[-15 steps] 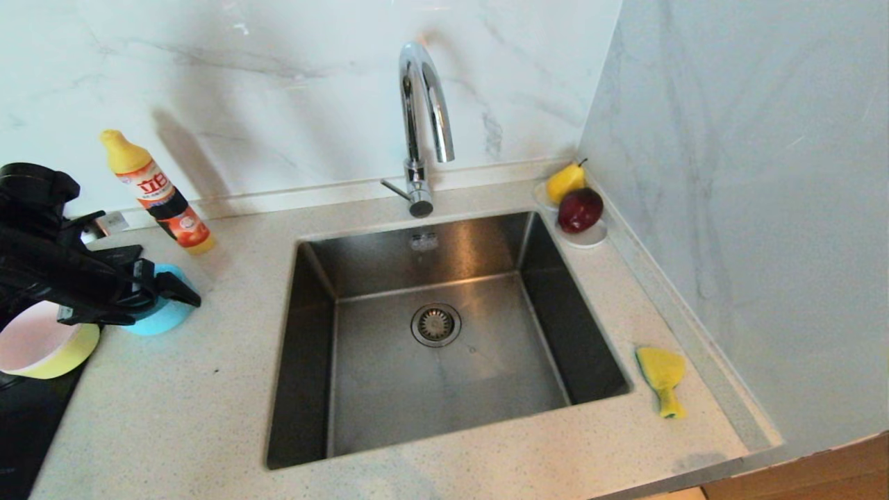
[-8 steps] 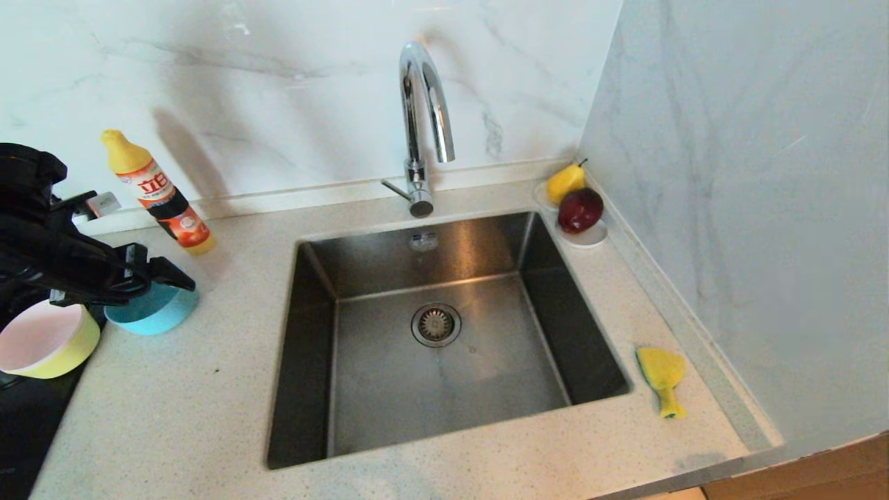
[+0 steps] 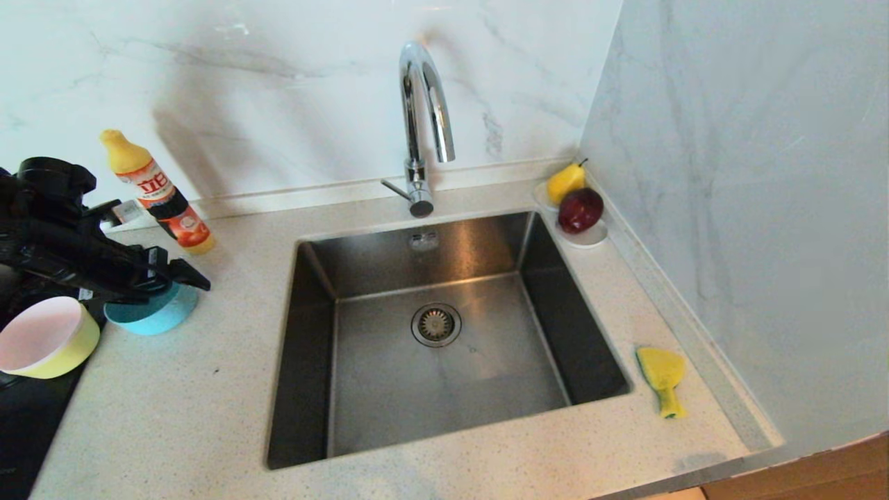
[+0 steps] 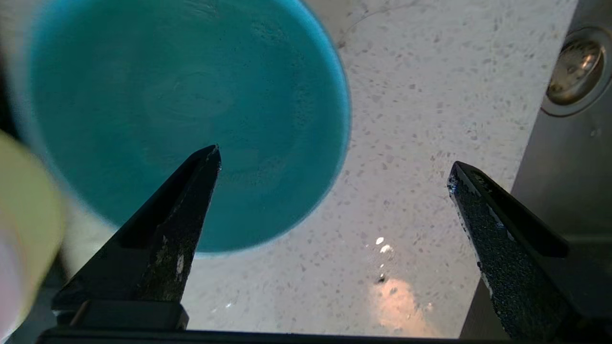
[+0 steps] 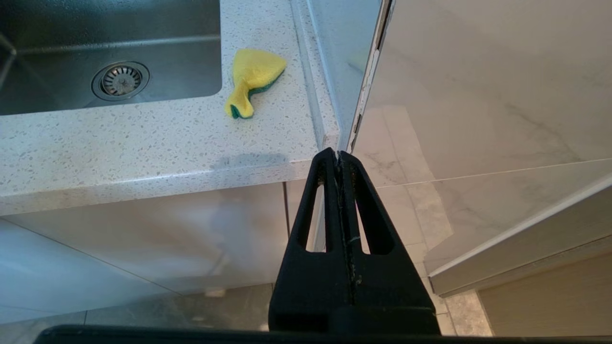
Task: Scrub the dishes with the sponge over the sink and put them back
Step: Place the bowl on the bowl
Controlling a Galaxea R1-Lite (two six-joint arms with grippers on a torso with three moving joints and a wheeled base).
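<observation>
The light blue bowl [image 3: 153, 313] will fit inside the pale pink bowl's wide opening [image 3: 39, 335] when I lower it there, because that opening is open and empty.
A light blue bowl [image 3: 149, 318] [image 4: 191, 110] stands on the counter left of the sink [image 3: 389, 389]. My left gripper [image 3: 184, 276] [image 4: 334, 157] hovers over it, open and empty. One finger is above the bowl's inside, the other above the bare counter near the sink's edge. Further left sits a single bowl, pale pink inside and yellow outside [image 3: 73, 353]. The yellow sponge [image 3: 661, 375] [image 5: 253, 76] lies on the counter right of the sink. My right gripper [image 5: 338, 152] is parked out past the counter's front corner, shut on nothing.
A chrome tap [image 3: 424, 104] arches over the sink's back edge. A detergent bottle [image 3: 156, 191] leans behind the bowls. A white saucer [image 3: 589, 241] with a pear [image 3: 564, 182] and a red apple [image 3: 580, 208] sits in the back right corner. A marble wall [image 3: 750, 208] bounds the right side.
My left gripper has shifted a little toward the back and then toward the sink above the blue bowl, still open. The bowls, the sponge and the right arm have stayed put.
</observation>
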